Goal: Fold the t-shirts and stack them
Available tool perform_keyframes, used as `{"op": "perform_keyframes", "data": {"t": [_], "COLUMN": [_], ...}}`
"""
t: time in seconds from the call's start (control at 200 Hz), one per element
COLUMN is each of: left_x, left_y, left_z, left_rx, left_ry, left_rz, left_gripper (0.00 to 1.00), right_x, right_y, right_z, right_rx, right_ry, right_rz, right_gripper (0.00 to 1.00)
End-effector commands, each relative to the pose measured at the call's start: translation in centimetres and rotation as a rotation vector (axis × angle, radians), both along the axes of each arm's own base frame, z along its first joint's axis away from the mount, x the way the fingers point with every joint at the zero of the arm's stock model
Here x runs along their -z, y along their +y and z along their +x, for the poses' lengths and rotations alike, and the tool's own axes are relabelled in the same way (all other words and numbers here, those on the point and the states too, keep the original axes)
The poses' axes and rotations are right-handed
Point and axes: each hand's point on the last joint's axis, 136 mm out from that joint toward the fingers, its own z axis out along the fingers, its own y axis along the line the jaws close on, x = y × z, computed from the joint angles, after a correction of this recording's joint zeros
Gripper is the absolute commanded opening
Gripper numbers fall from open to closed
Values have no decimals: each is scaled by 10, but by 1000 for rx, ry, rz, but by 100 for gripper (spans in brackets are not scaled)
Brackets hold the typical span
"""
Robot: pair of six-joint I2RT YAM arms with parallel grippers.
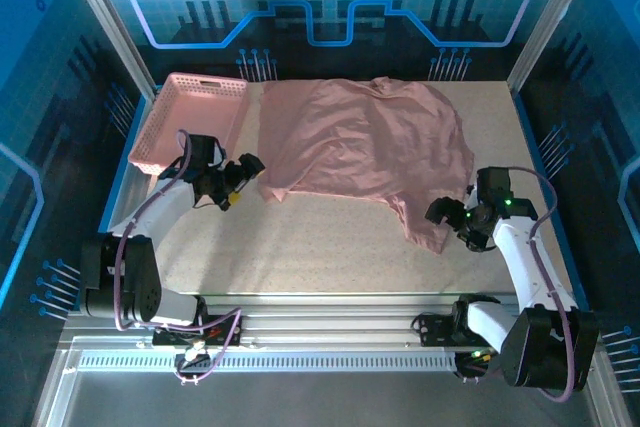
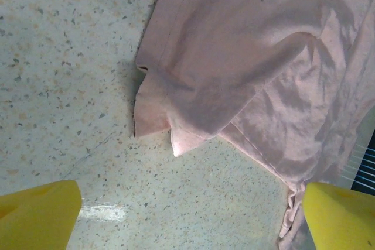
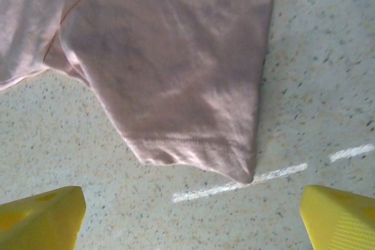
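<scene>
The sleeve [image 1: 424, 225] is limp and trails past the shirt's near edge [image 1: 375, 198]. The sleeve will therefore fold back toward the shirt's body if I carry the sleeve's end outward.
A dusty-pink t-shirt [image 1: 370, 142] lies crumpled and spread across the back middle of the table; its chest print is hidden. My left gripper [image 1: 243, 175] hovers open just left of the shirt's near-left corner [image 2: 153, 122], nothing between its yellow fingertips [image 2: 35, 215]. One sleeve [image 3: 187, 92] trails toward the right front, and my right gripper [image 1: 447, 213] stands open right beside that sleeve's end, its yellow fingertips [image 3: 340, 218] wide apart over bare table. In the left wrist view the pink t-shirt [image 2: 258, 57] lies in layered folds.
A pink plastic lattice basket [image 1: 190, 119] stands at the back left corner, just behind the left arm. The speckled tabletop [image 1: 320, 247] runs bare along the front. A streak of reflected light [image 3: 234, 182] lies below the sleeve hem. Blue enclosure walls ring the table.
</scene>
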Motion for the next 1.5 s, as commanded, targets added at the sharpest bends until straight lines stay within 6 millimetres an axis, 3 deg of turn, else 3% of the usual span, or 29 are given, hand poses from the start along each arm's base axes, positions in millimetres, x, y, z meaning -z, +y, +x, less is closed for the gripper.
{"op": "perform_keyframes", "data": {"t": [0.0,0.245,0.375,0.84,0.975,1.105,1.19,1.336,1.431,1.496], "left_x": [2,30,36,70,80,88,89,76,66,61], "left_y": [-9,-42,-52,-59,-64,-61,-56,-49,-47,-46], "left_z": [-1,27,48,88,99,98,91,81,72,64], "left_rx": [3,17,14,-34,-39,-40,-33,-9,6,12], "left_ry": [45,83,77,125,136,156,171,158,142,138], "left_rz": [-62,-129,-121,-97,-85,-50,-19,24,33,36], "left_gripper": [93,78,78,68,61,35,20,10,0,0], "right_x": [1,20,24,63,70,71,57,41,54,65], "right_y": [14,17,17,21,17,8,5,0,4,7], "right_z": [-12,-16,-19,-9,-7,-11,-10,-13,-17,-18], "right_rx": [-27,7,26,49,43,54,68,70,61,67], "right_ry": [33,120,144,238,288,322,295,275,317,344], "right_rz": [91,127,135,126,63,2,-8,-37,-18,-5], "right_gripper": [94,86,81,62,54,48,50,54,54,53]}}
